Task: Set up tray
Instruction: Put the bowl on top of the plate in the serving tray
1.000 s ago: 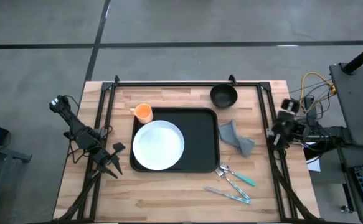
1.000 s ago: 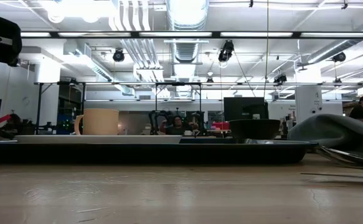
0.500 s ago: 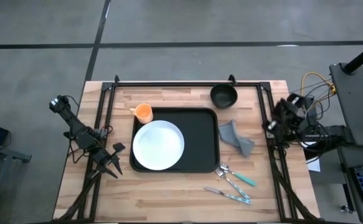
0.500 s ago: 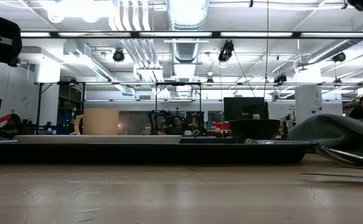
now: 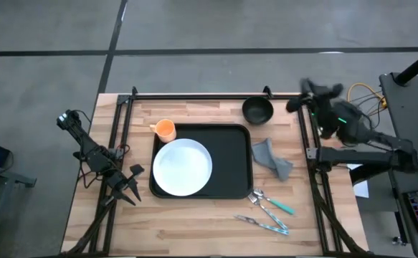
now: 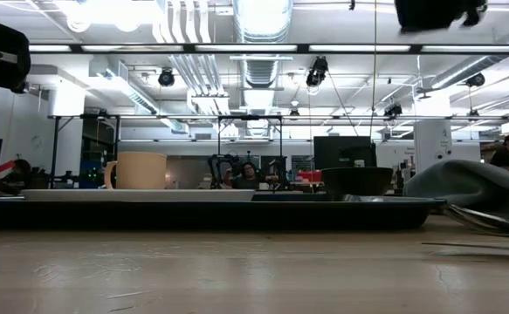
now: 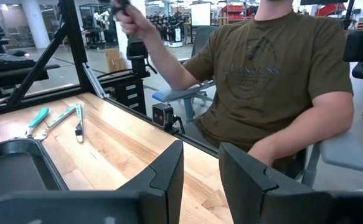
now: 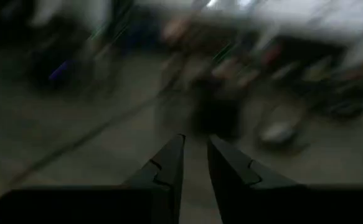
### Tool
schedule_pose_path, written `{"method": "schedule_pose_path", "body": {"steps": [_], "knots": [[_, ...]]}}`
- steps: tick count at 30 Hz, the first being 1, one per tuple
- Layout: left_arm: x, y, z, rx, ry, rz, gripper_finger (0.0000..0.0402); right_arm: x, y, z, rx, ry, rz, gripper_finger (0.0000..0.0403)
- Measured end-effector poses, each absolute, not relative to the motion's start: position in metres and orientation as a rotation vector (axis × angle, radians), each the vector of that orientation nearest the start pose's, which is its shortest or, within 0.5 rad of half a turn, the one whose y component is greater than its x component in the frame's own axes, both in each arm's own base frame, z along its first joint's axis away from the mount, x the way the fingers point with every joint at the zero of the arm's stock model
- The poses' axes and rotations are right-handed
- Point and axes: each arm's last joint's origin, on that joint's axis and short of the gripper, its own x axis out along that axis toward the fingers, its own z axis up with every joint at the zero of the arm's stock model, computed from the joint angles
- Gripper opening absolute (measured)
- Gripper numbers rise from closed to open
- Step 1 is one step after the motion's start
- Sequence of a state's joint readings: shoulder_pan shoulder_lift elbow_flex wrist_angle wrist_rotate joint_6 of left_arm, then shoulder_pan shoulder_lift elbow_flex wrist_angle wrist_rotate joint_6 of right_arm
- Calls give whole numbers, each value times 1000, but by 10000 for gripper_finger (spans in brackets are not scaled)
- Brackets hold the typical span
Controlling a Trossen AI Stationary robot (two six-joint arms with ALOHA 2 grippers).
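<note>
My right gripper is pointing out past the black bowl [image 5: 257,110] into the room. I should swing it back, point it down and grab the bowl's rim [image 5: 252,122] beside the tray.
The black tray [image 5: 234,154] lies in the middle of the wooden table with a round white plate [image 5: 183,167] on its left half. An orange cup [image 5: 165,130] stands on the tray, in its far left corner. My left gripper [image 5: 128,195] rests at the table's left edge, pointing level, its fingers [image 7: 169,168] a narrow gap apart with nothing between them. My right gripper [image 5: 293,105] hangs blurred in the air over the far right corner, just right of a black bowl [image 5: 257,110]. A narrow empty gap shows between its fingers [image 8: 169,165].
A crumpled grey napkin [image 5: 272,159] lies right of the tray. Teal-handled cutlery [image 5: 269,211] lies near the front right. Black frame rails [image 5: 216,95] run along the far, left and right edges. A seated person [image 7: 274,68] is beyond the table's near edge.
My right arm has swung along the table's right edge toward the far edge, coming close to the black bowl. In the low view it now shows at the top. Nothing on the table has moved.
</note>
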State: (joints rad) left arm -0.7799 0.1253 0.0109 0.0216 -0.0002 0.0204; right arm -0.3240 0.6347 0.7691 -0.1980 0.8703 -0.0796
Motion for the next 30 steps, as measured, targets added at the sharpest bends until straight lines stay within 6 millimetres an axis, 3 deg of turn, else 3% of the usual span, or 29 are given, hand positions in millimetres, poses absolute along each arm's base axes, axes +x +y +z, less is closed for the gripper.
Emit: {"method": "schedule_pose_path", "body": {"steps": [3,5,8,10,13,19,24,30], "knots": [[74,-74,159,56,80,-780,84,124,-84,354,220,374,-691,63],[74,-74,159,56,80,-780,84,126,-98,351,343,451,-330,63],[74,-74,159,56,81,-780,84,132,-121,355,415,347,79,63],[74,-74,159,57,83,-781,84,127,-136,356,400,305,206,63],[75,-74,159,58,86,-781,84,121,-151,349,423,350,187,63],[75,-74,159,58,86,-780,84,122,-173,325,341,745,-146,63],[75,-74,159,58,85,-780,84,131,-188,308,346,875,-273,63],[75,-74,159,58,85,-780,84,140,-201,295,364,918,-277,63]]}}
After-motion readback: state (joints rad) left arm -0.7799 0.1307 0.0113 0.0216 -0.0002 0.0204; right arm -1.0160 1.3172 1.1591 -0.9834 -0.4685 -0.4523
